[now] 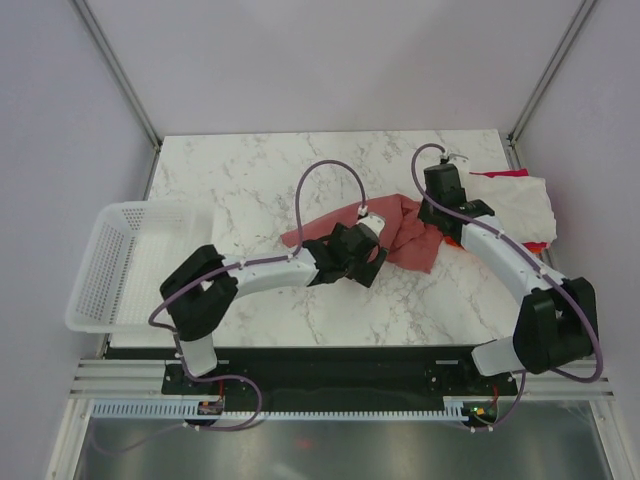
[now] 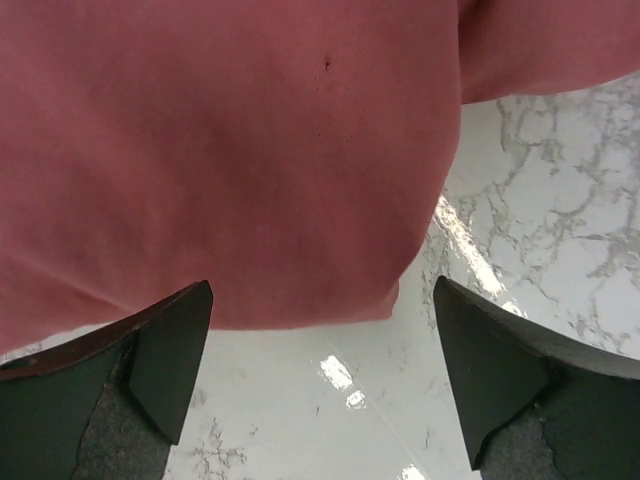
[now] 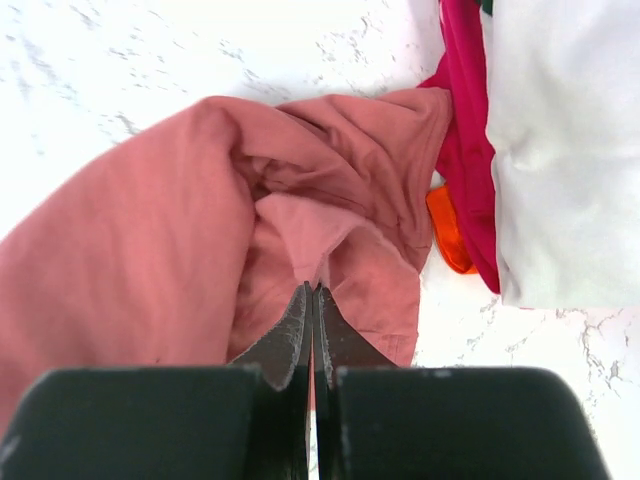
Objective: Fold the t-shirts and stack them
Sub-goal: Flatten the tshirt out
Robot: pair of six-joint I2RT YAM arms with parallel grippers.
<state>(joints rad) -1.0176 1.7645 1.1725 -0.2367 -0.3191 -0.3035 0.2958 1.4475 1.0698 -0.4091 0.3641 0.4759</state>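
Next, I take the salmon-red t-shirt by its near edge (image 2: pixel 335 312) with my left gripper and pull back toward the basket before folding, because the t-shirt lies in crumpled folds (image 1: pixel 407 236) beside my right gripper's hold.
The salmon-red t-shirt (image 1: pixel 405 228) lies crumpled on the marble table (image 1: pixel 300 170), right of centre. My left gripper (image 1: pixel 366 250) hovers at its near-left edge. In the left wrist view the left gripper (image 2: pixel 320 310) is open, with bare table between its fingers and the shirt's hem (image 2: pixel 230 150) just beyond the tips. My right gripper (image 3: pixel 313 288) is shut on a raised fold of the salmon-red t-shirt (image 3: pixel 150 260). To the right lies a pile of a cream-white t-shirt (image 3: pixel 570 150), a magenta one (image 3: pixel 465 150) and an orange one (image 3: pixel 448 230).
A white mesh basket (image 1: pixel 110 262) sits at the table's left edge. The pile of other shirts (image 1: pixel 515 205) lies at the far right, close to the right arm. Metal frame posts rise at the back corners.
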